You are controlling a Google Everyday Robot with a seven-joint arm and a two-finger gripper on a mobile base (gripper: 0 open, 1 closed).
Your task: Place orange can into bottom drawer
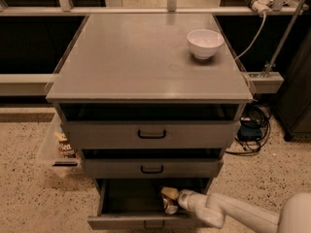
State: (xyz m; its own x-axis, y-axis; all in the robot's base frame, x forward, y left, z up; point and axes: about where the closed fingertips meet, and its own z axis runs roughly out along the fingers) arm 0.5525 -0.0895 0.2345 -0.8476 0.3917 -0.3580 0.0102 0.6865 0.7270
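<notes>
The orange can [170, 201] is hanging behind the front of the open bottom drawer. My gripper should keep moving it down until it touches the drawer's bottom [145, 200], and then let go.
The bottom drawer [127, 202] of the grey cabinet stands pulled open, with a dark interior and a small handle on its front. The orange can [169, 200], gold-orange with a silver end, is inside the drawer at its right side, tilted. My gripper [176, 200] reaches in from the lower right on a white arm and is at the can, touching it. The arm's white wrist covers the fingers.
A white bowl [204, 43] sits on the cabinet top [136, 57] at the back right. Two upper drawers [151, 134] are slightly ajar. A clear bin with snack packs [62, 145] stands on the floor at the left. Cables [252, 130] lie on the right.
</notes>
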